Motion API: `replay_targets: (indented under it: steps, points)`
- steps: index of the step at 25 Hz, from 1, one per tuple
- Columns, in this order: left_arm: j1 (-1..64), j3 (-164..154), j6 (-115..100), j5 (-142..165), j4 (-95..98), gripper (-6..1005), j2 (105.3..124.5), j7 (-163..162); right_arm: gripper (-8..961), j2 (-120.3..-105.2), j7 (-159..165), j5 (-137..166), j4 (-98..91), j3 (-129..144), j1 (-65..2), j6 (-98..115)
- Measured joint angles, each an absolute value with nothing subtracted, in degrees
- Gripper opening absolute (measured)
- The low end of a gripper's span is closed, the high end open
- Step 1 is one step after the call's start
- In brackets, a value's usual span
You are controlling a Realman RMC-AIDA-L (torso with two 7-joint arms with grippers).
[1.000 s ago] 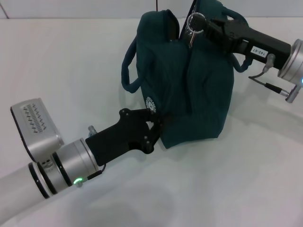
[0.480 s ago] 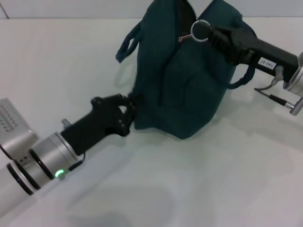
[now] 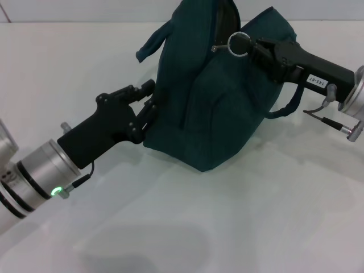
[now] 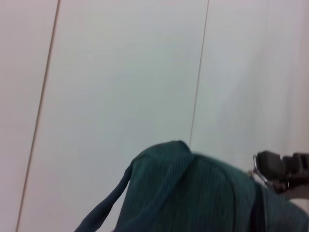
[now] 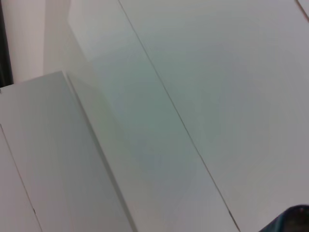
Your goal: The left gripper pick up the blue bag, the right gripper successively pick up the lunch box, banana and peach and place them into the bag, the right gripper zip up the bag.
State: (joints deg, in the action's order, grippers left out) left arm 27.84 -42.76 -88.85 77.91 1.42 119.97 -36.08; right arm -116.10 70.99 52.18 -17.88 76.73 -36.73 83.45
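The bag's top curves up next to the zipper pull, so my left gripper should take hold farther in on the bag's side and pull that top straight.
The blue bag, dark teal cloth with strap handles, stands leaning on the white table. My left gripper is shut on the cloth at the bag's lower left side. My right gripper is at the bag's top and is shut on the ring-shaped zipper pull. The left wrist view shows the bag's top and the right gripper beyond it. The right wrist view shows only a sliver of the bag. The lunch box, banana and peach are out of view.
The white table spreads around the bag. One bag strap sticks out at the upper left and another loops out under my right arm. Pale wall panels fill both wrist views.
My left gripper has moved up and to the left along the bag's side. The bag has shifted and tilted with it. My right gripper has stayed at the bag's top, shifting slightly to the front with the pull.
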Motion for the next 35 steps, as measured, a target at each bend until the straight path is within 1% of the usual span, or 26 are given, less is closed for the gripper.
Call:
replay_targets:
  steps: [5,10,18,24,29,35]
  points:
    - [29.1,-42.8,-89.0,79.6,3.7,229,119.91,-40.4,13,-116.14,70.2,52.2,-18.2,76.7,-36.7,83.4]
    - [30.8,-42.9,-88.8,80.0,4.0,459,119.94,-41.7,13,-116.08,70.1,52.2,-18.2,76.7,-36.7,83.7]
    - [31.5,-42.9,-88.7,80.1,4.1,659,120.04,-42.0,13,-115.92,70.1,51.8,-18.4,76.7,-36.7,83.7]
    - [31.5,-42.9,-88.7,80.1,4.1,447,120.12,-41.2,13,-115.86,69.6,51.7,-18.3,76.7,-36.7,83.4]
    - [31.1,-43.1,-89.0,80.1,3.9,219,120.15,-40.4,13,-115.81,69.4,50.6,-18.0,76.6,-36.7,83.5]
    - [30.3,-45.5,-89.2,80.1,4.2,64,120.12,-39.7,13,-115.85,69.3,49.5,-18.2,72.1,-35.4,83.8]
